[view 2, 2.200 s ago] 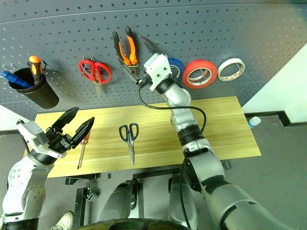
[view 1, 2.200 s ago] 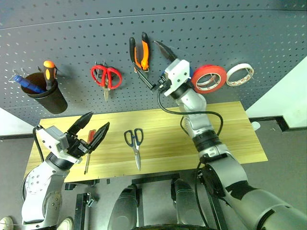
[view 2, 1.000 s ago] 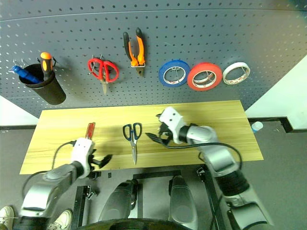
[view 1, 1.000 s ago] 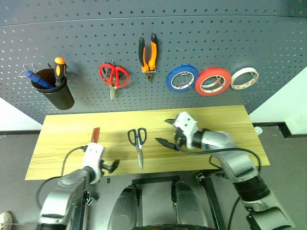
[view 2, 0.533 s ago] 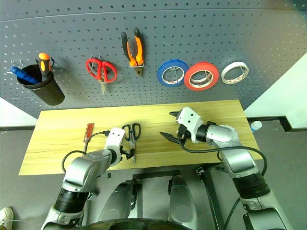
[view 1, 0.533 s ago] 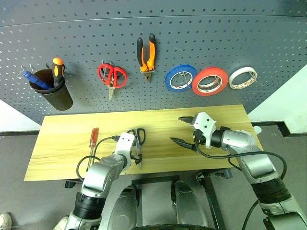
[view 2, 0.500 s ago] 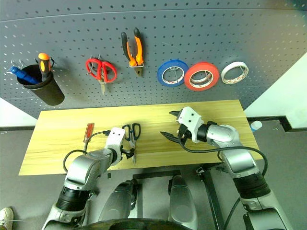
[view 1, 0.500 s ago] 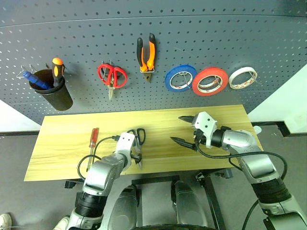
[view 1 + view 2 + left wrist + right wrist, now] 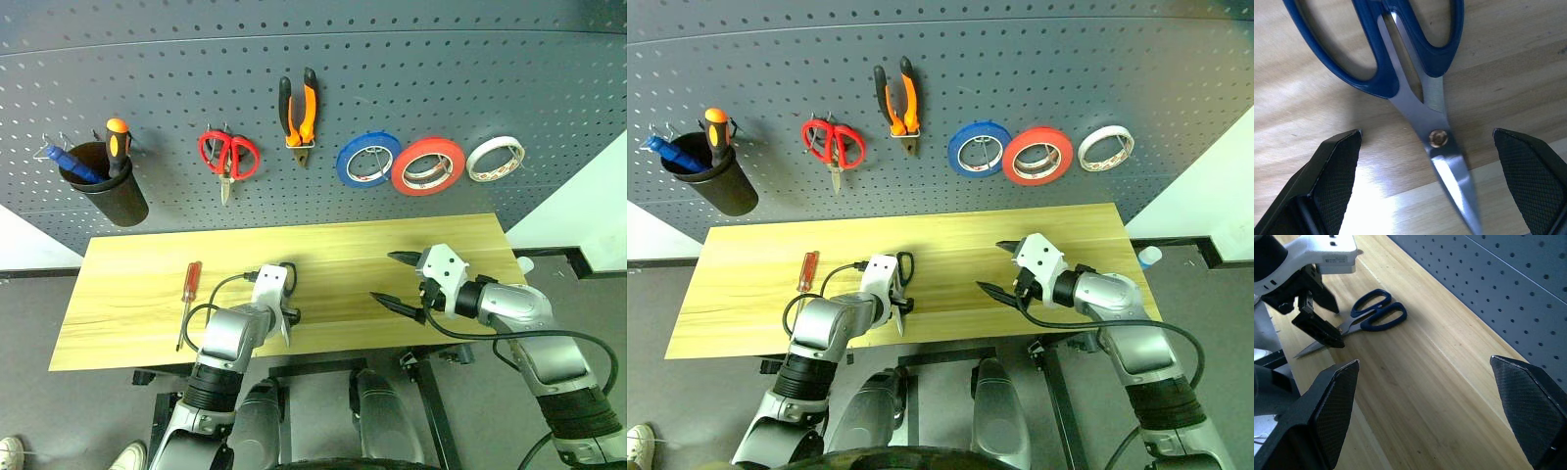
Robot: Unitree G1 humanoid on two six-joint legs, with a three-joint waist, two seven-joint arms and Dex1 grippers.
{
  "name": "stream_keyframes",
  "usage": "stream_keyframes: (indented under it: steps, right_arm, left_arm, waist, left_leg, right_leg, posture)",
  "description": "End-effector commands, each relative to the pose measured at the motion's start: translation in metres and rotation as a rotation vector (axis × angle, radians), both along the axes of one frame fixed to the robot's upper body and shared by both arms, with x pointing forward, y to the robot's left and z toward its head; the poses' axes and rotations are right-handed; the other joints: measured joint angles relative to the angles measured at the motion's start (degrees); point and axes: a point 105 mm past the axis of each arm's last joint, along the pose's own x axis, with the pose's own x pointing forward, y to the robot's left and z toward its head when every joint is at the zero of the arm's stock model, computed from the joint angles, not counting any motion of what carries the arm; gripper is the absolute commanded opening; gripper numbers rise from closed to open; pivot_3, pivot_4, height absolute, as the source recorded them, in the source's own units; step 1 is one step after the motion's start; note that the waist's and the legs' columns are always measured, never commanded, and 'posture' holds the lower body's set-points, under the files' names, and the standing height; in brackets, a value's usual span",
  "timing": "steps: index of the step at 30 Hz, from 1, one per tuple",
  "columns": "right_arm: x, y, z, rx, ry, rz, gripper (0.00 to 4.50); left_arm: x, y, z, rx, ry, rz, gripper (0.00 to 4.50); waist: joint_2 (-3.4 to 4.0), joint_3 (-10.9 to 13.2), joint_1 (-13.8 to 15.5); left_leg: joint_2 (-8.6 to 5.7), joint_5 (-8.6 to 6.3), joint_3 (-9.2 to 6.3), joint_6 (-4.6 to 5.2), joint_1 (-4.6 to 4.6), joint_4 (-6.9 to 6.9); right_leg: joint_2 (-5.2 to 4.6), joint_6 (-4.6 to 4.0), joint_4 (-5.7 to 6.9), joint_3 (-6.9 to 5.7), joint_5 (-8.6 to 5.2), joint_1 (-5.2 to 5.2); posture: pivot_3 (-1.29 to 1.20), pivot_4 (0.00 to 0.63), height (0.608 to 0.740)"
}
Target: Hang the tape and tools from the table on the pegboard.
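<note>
Red-handled scissors (image 9: 230, 157) already crowd the hooks, so the robot should expect the dark blue-handled scissors (image 9: 1437, 138) to overlap them and come to rest at a slant when it hangs them there.
Dark blue-handled scissors (image 9: 1400, 58) lie on the table (image 9: 127, 274), handles toward the pegboard (image 9: 509, 69). My left gripper (image 9: 282, 315) points down over them, open, with its fingers either side of the pivot and not touching it. My right gripper (image 9: 383, 277) hovers open with nothing in it over the table's right half. The slim red-handled screwdriver (image 9: 189, 299) lies at the left of the table. The orange-and-black pliers (image 9: 299, 103) and the red-orange tape (image 9: 427, 164) hang on the pegboard.
Red-handled scissors (image 9: 228, 157), a blue roll (image 9: 367, 162) and a white roll (image 9: 493, 159) also hang on the pegboard. A black cup (image 9: 110, 196) at its left holds an orange-and-black screwdriver. The table's front edge runs close under both grippers.
The right gripper left the pliers on the pegboard, came down and drifted right over the table. The left gripper swung from the table's left front to above the scissors.
</note>
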Motion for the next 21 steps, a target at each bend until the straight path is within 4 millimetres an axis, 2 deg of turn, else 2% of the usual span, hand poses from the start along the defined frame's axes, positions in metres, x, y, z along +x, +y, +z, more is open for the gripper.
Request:
stream_keyframes:
  steps: [1, 4, 15, 16, 21]
  right_arm:
    - [0.0004, -0.0049, 0.0082, 0.007, -0.042, -0.013, 4.5]
    - [0.0007, -0.006, 0.0089, 0.007, -0.047, -0.018, 4.5]
    - [0.0067, -0.0077, 0.0145, 0.012, -0.081, -0.03, 4.5]
    - [0.0065, -0.0073, 0.0146, 0.013, -0.081, -0.028, 4.5]
    - [0.0015, -0.0033, 0.0155, 0.05, -0.063, 0.0, 4.5]
  left_arm:
    - [0.0022, 0.0054, -0.0033, -0.01, 0.019, 0.061, 4.47]
    - [0.0029, 0.0064, -0.0049, -0.033, 0.028, 0.103, 3.95]
    - [0.0043, 0.0094, -0.0047, -0.038, 0.029, 0.149, 0.34]
    - [0.0042, 0.0099, -0.0048, -0.038, 0.03, 0.153, 0.17]
    - [0.0048, 0.0113, -0.0049, -0.032, 0.033, 0.156, 0.16]
  waist:
    - [0.0, 0.0, -0.01]
    - [0.01, -0.01, -0.01]
    - [0.01, -0.02, -0.02]
    - [0.01, -0.02, -0.04]
    - [0.01, -0.02, -0.01]
  left_leg:
    - [0.0, 0.0, 0.0, 0.0, 0.0, 0.0]
    - [0.0, 0.0, 0.0, 0.0, 0.01, 0.0]
    - [-0.01, 0.01, 0.01, -0.02, 0.01, 0.07]
    - [-0.01, 0.01, 0.01, -0.02, 0.01, 0.08]
    - [-0.01, 0.01, 0.01, -0.02, 0.01, 0.09]
  right_leg:
    - [0.0, 0.0, 0.0, 0.0, 0.01, 0.01]
    - [0.0, 0.01, 0.0, 0.0, 0.02, 0.02]
    - [0.0, 0.05, -0.01, 0.0, 0.05, 0.06]
    - [0.0, 0.06, 0.0, 0.0, 0.05, 0.06]
    - [0.0, 0.05, 0.0, 0.0, 0.07, 0.08]
  posture:
    - [-0.09, 0.212, 0.73]
    - [-0.09, 0.21, 0.73]
    - [-0.09, 0.205, 0.73]
    - [-0.09, 0.205, 0.73]
    - [-0.09, 0.2, 0.73]
